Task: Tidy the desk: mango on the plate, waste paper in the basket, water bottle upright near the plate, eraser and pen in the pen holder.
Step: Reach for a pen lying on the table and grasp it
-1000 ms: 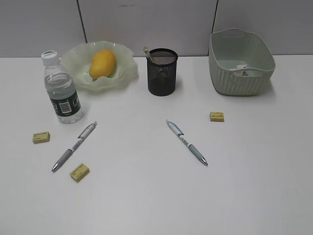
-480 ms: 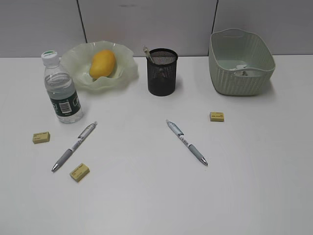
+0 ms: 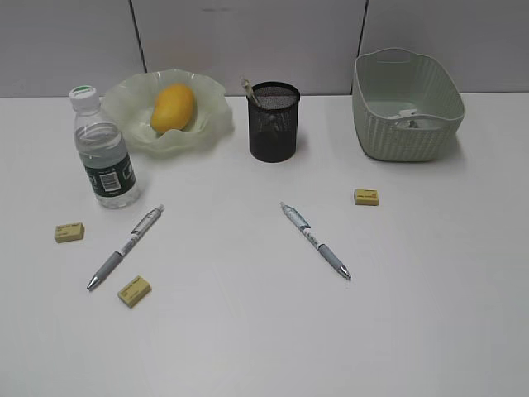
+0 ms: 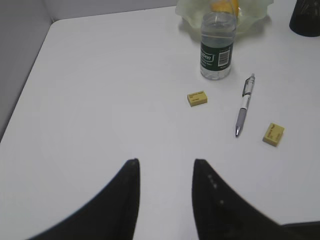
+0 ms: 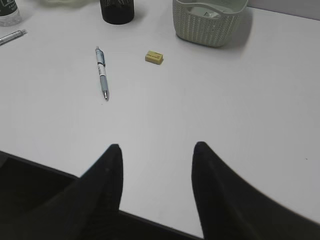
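The clear grey pen (image 3: 126, 248) will stick out above the rim of the pen holder (image 3: 274, 122) when I lower it in, because the pen looks longer than the pen holder is tall.
The mango (image 3: 173, 106) lies in the ruffled green plate (image 3: 124, 95), and the water bottle (image 3: 103, 157) stands upright in front of it. A pen tip pokes out of the black mesh pen holder (image 3: 274, 121). Waste paper (image 3: 411, 120) lies inside the basket (image 3: 407, 103). Two pens (image 3: 126, 246) (image 3: 315, 240) and three erasers (image 3: 69, 231) (image 3: 134, 290) (image 3: 366, 197) lie loose on the desk (image 3: 248, 331). No arm shows in the exterior view. My left gripper (image 4: 166, 162) hangs open over bare desk, well short of an eraser (image 4: 197, 98). My right gripper (image 5: 158, 146) is open near the desk's front edge.
Grey partition panels (image 3: 248, 33) close off the back of the desk. In the left wrist view the desk's left edge (image 4: 30, 75) meets a grey wall. The dark front edge of the desk (image 5: 45, 172) shows under my right gripper.
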`<action>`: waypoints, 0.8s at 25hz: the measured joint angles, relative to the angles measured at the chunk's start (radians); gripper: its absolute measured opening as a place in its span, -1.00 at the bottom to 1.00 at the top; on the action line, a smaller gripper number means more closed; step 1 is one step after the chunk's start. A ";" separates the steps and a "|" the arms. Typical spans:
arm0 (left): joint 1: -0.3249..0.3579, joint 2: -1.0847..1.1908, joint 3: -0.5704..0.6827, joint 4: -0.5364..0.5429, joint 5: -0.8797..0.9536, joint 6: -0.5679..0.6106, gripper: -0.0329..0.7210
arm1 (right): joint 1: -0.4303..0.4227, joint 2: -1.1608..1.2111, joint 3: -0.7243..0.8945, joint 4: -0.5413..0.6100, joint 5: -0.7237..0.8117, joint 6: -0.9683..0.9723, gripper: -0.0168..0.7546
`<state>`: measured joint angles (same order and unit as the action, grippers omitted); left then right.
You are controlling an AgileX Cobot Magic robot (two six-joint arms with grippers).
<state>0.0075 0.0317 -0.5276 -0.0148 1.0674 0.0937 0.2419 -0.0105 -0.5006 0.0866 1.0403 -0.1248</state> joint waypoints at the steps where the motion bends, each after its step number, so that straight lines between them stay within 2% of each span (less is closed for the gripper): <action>1: 0.000 0.000 0.000 0.000 0.000 0.000 -0.19 | -0.007 0.000 0.000 0.000 0.000 0.000 -0.01; 7: 0.000 0.000 0.000 0.000 0.000 0.000 -0.20 | -0.175 0.000 0.000 0.000 0.000 0.000 -0.01; 10: 0.000 0.000 0.000 0.000 0.000 0.000 -0.20 | -0.234 0.000 0.000 0.000 0.000 0.000 -0.01; 20: 0.000 0.000 0.000 -0.003 0.000 0.000 -0.20 | -0.252 0.000 0.000 0.000 0.000 0.000 -0.02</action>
<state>0.0075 0.0317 -0.5276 -0.0178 1.0674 0.0937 -0.0103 -0.0105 -0.5006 0.0866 1.0403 -0.1248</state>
